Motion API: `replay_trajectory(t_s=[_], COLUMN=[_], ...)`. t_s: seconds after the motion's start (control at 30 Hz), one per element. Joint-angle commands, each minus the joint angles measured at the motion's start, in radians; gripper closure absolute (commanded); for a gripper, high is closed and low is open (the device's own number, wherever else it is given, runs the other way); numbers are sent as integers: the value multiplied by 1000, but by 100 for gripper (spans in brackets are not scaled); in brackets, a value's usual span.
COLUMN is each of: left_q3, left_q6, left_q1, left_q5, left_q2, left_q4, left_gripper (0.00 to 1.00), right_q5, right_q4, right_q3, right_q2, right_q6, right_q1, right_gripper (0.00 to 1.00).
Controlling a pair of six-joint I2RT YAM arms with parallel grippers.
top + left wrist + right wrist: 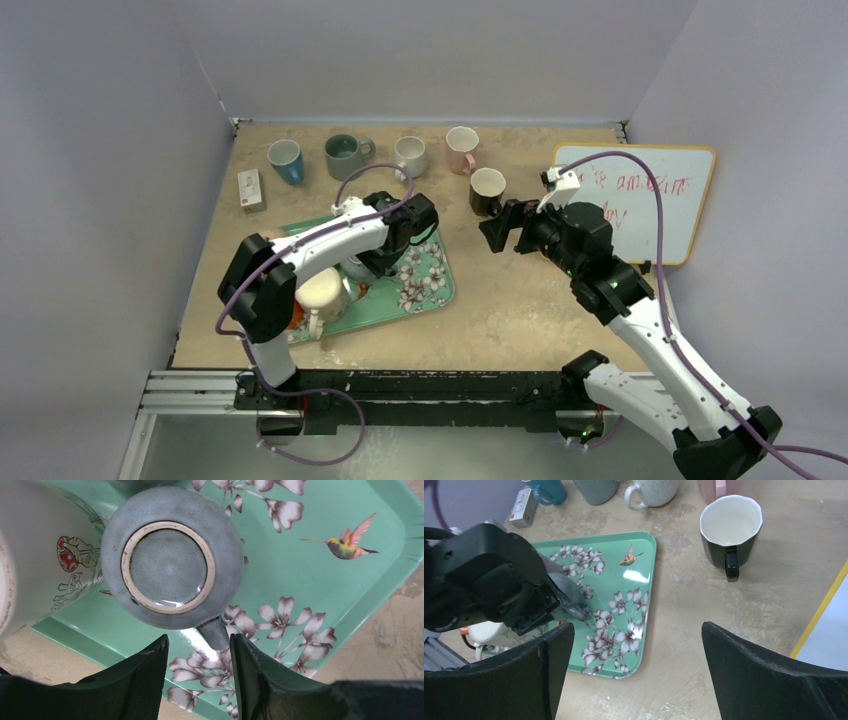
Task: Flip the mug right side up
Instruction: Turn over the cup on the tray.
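The grey mug's handle [218,638] leans toward one finger of my left gripper but is still between the two fingers, so next I lower the gripper a little further and close it on the handle [210,626].
A grey mug [170,565] stands upside down on the green flowered tray [320,580], its unglazed foot ring facing up. Its handle [216,632] points toward my left gripper [198,675], which is open just above it, the handle's tip between the fingers and close to the right finger [260,675]. In the top view the left gripper [385,262] hides most of the mug. My right gripper [636,680] is open and empty over bare table right of the tray [430,285], near a black mug [730,527].
A white mug with a mushroom print [45,555] lies on the tray beside the grey one. Upright blue [286,160], grey-green [346,156], speckled white [411,155] and pink [462,149] mugs line the back. A small box [250,189] sits at the left, a whiteboard [650,195] at the right.
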Motion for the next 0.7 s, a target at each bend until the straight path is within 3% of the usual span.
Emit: replay_trajectory(t_s=[0.0,0.67], left_q3=[49,18], left_q6=[-29,-100], left_q1=[4,15], left_q5=[65,62], left_q2=[37,93], left_q4=[-15,23], left_gripper=[53,62], right_q5=[-5,-28], right_q4=[-22,-71], right_q3=[56,54], right_q2=[-17,-40], right_q6=[-23,-54], right_q1=[1,2], right_gripper=[1,1])
